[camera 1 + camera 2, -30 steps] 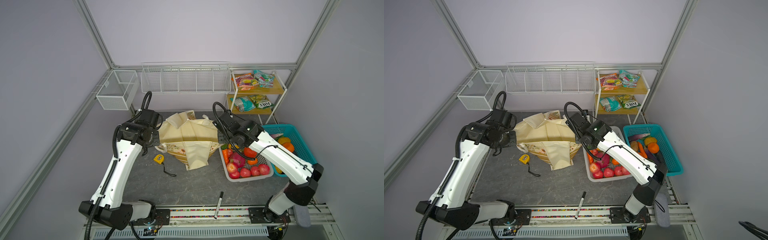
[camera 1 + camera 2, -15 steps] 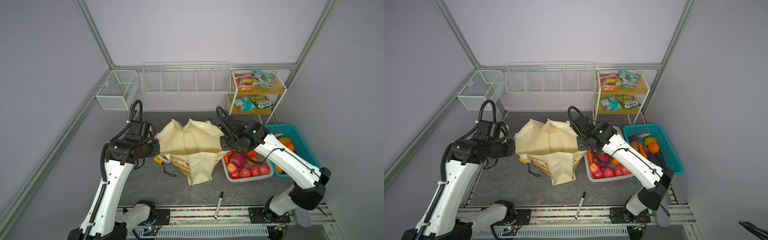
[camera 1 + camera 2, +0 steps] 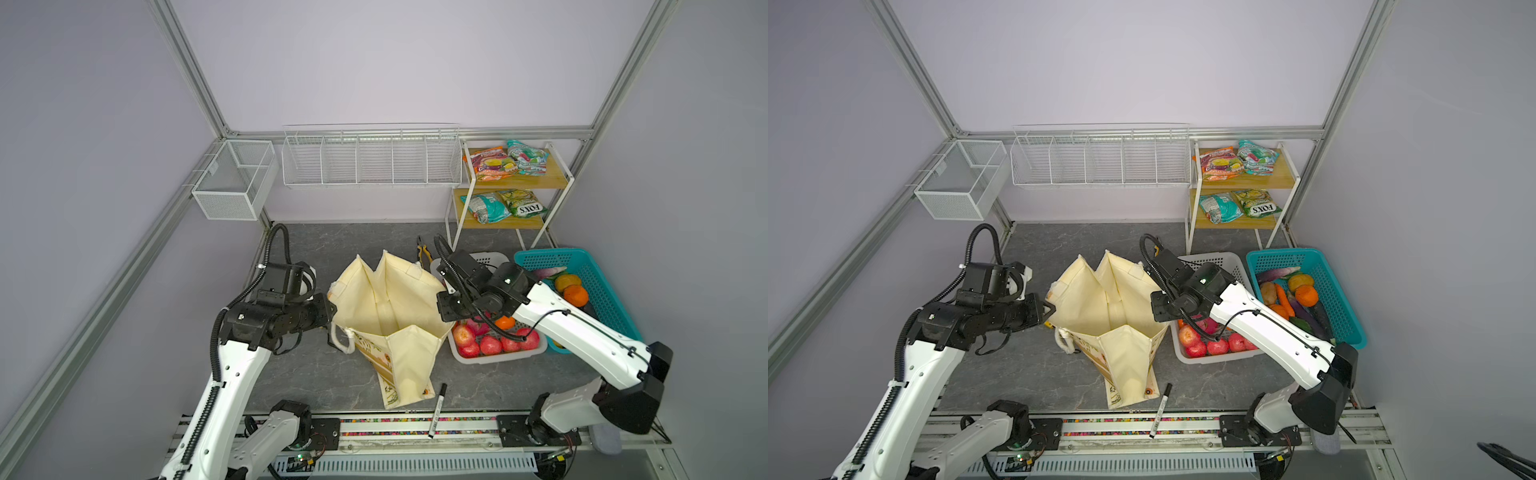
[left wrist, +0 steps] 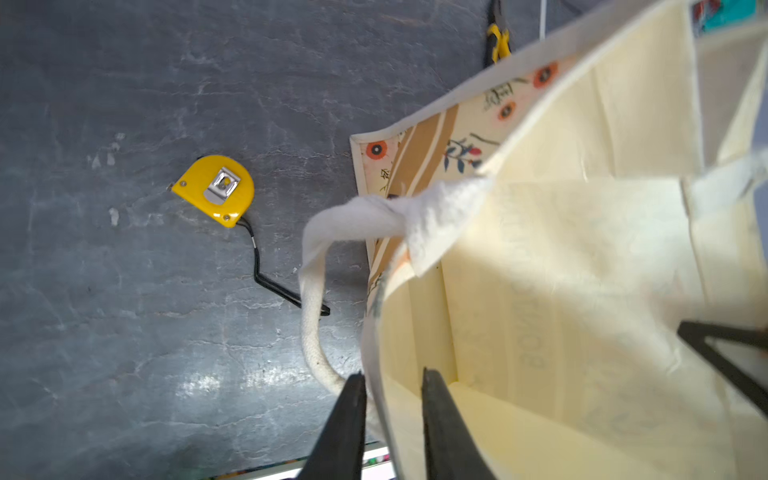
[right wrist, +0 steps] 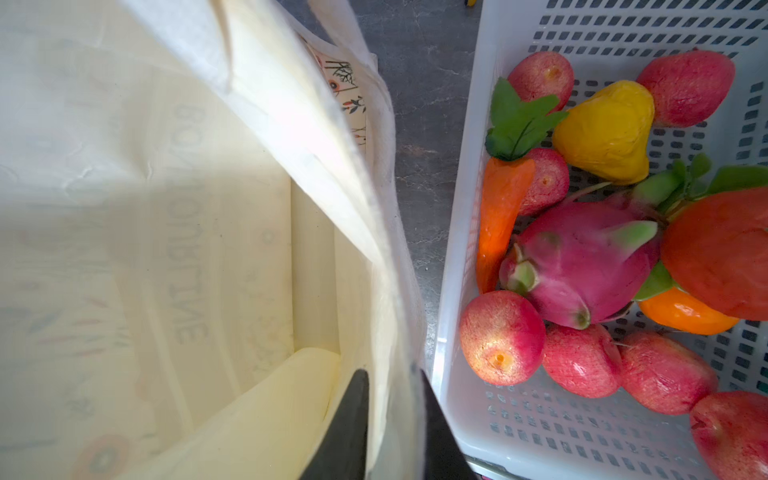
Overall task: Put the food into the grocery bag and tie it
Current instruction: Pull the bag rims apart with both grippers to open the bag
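Note:
My left gripper should close on the grocery bag's rim [image 4: 384, 404], which lies loose in its open fingers, before my right gripper leaves for the food [image 5: 588, 256].
The grocery bag [image 3: 386, 316] [image 3: 1108, 316] stands mid-table, mouth spread wide, with nothing showing inside [image 5: 166, 208]. My left gripper [image 3: 332, 309] [image 4: 392, 382] straddles its left rim; the cloth lies against one finger and there is a gap to the other, so it is open. A white rope handle [image 4: 311, 291] hangs beside it. My right gripper [image 3: 442, 305] [image 5: 395, 378] is open around the right rim. The food lies in the white basket [image 5: 457, 208]: tomato [image 5: 723, 249], yellow pear [image 5: 606, 133], orange [image 5: 681, 311]. The orange-purple snack packet [image 3: 492, 164] is on the top shelf.
A teal basket [image 3: 590, 266] of vegetables stands right of the white one. A yellow tape measure [image 4: 216, 191] lies left of the bag and pliers [image 3: 424, 251] lie behind it. A marker [image 3: 437, 409] rests at the front edge. Wire racks [image 3: 370, 158] hang on the back wall.
Both grippers have drawn slightly closer together and toward the front, spreading the folded bag's mouth open. The left jaws, pinched on the rim before, have parted.

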Motion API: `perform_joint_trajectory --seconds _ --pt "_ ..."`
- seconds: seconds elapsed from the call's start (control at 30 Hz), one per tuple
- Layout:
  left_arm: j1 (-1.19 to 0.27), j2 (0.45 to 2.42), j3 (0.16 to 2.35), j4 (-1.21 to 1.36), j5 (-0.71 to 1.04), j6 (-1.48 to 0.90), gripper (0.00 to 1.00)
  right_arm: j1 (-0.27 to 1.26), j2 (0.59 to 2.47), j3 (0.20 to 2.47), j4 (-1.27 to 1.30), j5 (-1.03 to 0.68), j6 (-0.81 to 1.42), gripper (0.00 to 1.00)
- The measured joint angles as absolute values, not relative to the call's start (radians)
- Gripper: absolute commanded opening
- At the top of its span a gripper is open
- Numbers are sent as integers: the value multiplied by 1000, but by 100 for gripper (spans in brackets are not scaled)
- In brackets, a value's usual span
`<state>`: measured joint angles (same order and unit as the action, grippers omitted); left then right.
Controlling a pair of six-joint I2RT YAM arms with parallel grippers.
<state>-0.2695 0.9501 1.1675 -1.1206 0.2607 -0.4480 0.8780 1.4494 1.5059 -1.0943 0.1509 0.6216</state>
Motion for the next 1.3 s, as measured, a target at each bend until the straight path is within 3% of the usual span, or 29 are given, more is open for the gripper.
perform_joint_trajectory --seconds 0.13,0.27,0.33,0.43,0.67,0.97,1.3 --pt "-270 918 1133 -1077 292 -471 65 878 1449 1491 -1067 147 630 19" --pt "-270 885 1078 -1053 307 -495 68 878 1440 1472 -1042 146 640 18" --pt "-270 871 1044 -1037 317 -511 64 878 1436 1463 -1028 141 646 17" --pt "-279 855 986 -1005 332 -540 51 878 1432 1450 -1002 132 658 16" --pt "-289 849 941 -954 355 -591 2 879 1430 1439 -952 105 677 17" --pt "-293 896 1010 -997 278 -547 0 880 1422 1439 -973 159 680 18" --pt "-295 976 1119 -1060 191 -450 0 880 1421 1439 -997 212 678 28"
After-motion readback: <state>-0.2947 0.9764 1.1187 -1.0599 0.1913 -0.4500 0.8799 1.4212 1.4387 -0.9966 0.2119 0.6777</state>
